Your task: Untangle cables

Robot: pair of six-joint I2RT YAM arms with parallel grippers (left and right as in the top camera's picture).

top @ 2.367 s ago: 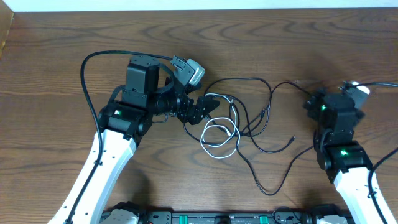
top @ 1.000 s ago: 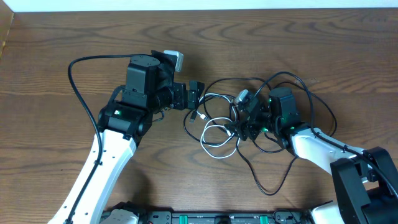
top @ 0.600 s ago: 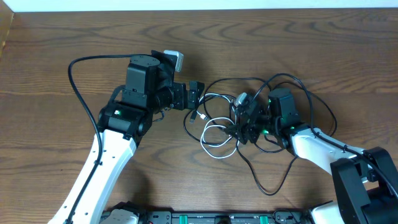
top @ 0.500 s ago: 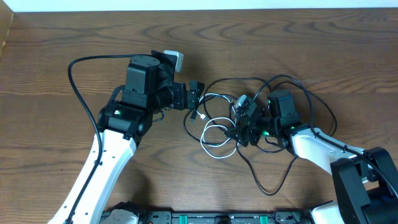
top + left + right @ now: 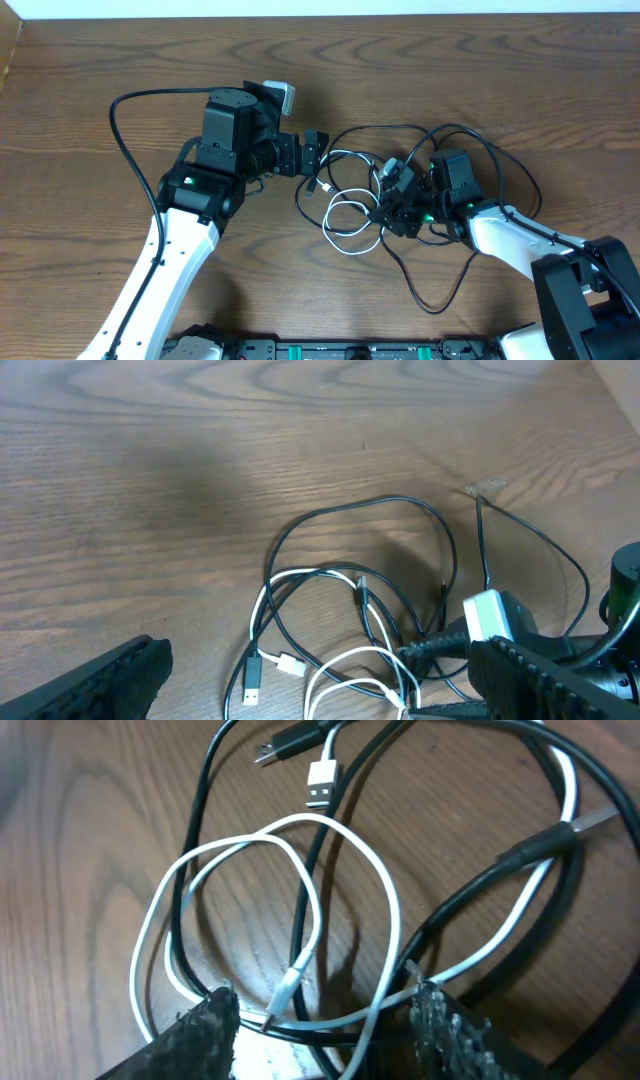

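My right gripper should take only the white loop (image 5: 391,915) and lift it clear, because its fingers are on both sides of the white cable where that cable crosses a black cable (image 5: 328,1030).
The cables lie tangled on the wooden table between my two arms. A white cable (image 5: 350,226) coils in loops among thin black cables (image 5: 440,292). My left gripper (image 5: 313,160) is open wide and empty at the tangle's left edge. In the left wrist view (image 5: 330,695) a black USB plug (image 5: 253,682) and a white plug (image 5: 291,665) lie between its fingers. My right gripper (image 5: 383,208) is open, low over the middle of the tangle. In the right wrist view (image 5: 325,1030) its fingers straddle the white cable (image 5: 385,900) and a black cable (image 5: 480,880).
The table's far edge (image 5: 320,18) meets a white wall at the top. Thick black arm cables arc out at the left (image 5: 118,110) and at the right (image 5: 522,185). Bare wood lies around the tangle on all sides.
The right arm has swung in from the far right to the tangle, and come well down. The left gripper turned and drew back a little, then held still.
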